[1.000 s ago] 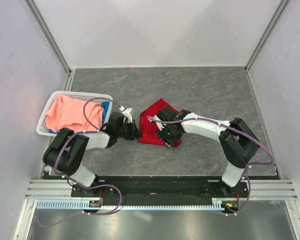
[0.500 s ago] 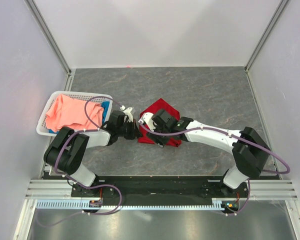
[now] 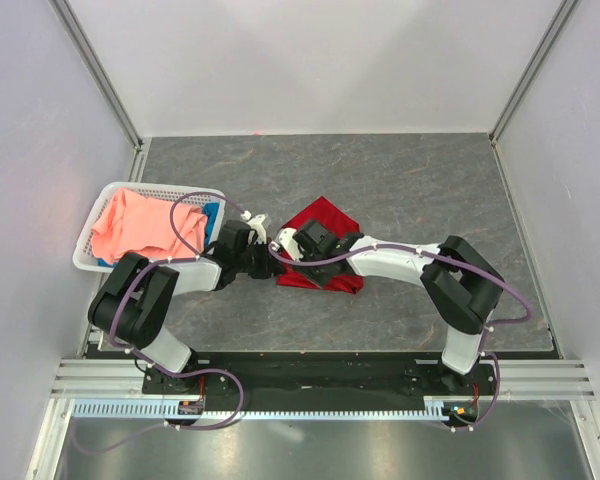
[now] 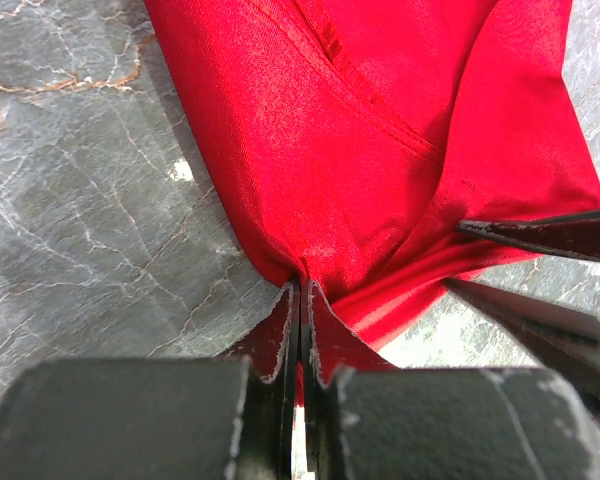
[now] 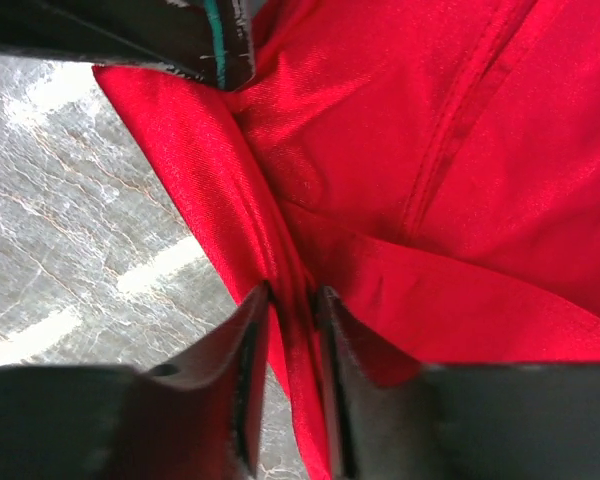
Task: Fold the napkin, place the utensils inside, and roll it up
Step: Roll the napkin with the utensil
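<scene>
Next, I take the napkin's near left corner again with my left gripper and move my right gripper to the near edge's other end, because my right gripper is only around the middle of that edge.
The deep red napkin lies crumpled in the middle of the grey table. My left gripper is at its left corner, and in the left wrist view the jaws are shut on a pinch of napkin. My right gripper sits to the right of it, around the middle of the near edge. In the right wrist view its fingers are closed around a raised fold of the napkin. Each wrist view shows the other gripper's fingers close by. The utensils are out of view.
A white basket at the left of the table holds a salmon-pink cloth and a blue cloth. It stands close behind the left arm. Pale walls enclose the table on three sides.
My right gripper has moved left across the napkin to around the middle of its near edge, and its jaws have narrowed onto a fold. The left gripper has kept its hold and place.
</scene>
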`<act>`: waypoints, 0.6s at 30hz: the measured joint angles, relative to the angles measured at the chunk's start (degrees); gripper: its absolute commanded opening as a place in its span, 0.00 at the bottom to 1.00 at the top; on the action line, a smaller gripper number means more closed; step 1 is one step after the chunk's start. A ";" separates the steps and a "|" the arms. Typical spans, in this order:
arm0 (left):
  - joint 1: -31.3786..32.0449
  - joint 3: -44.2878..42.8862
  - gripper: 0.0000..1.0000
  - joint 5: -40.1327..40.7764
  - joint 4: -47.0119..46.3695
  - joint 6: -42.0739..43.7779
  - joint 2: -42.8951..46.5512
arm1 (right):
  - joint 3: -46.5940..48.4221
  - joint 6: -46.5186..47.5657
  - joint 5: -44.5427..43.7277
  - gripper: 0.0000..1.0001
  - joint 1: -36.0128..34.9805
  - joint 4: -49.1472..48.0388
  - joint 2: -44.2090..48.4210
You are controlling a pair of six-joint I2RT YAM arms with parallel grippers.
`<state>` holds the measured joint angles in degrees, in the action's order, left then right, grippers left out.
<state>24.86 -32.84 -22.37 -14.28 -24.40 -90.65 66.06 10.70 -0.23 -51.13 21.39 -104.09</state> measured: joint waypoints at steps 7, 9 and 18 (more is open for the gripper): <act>0.00 -0.13 0.02 -0.20 0.09 0.00 -0.13 | 0.76 0.11 6.60 0.13 3.32 0.35 -1.05; 0.02 -0.31 0.07 -0.20 0.39 0.00 -0.13 | 1.03 0.15 8.46 0.12 4.46 0.70 -1.57; -0.04 -0.96 0.56 0.96 4.79 -1.92 2.97 | 4.48 0.90 19.87 0.01 8.83 4.98 -4.94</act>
<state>24.82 -33.80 -21.41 -9.50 -26.33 -87.68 70.54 11.60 19.64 -42.30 26.37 -109.03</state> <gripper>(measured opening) 0.451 0.027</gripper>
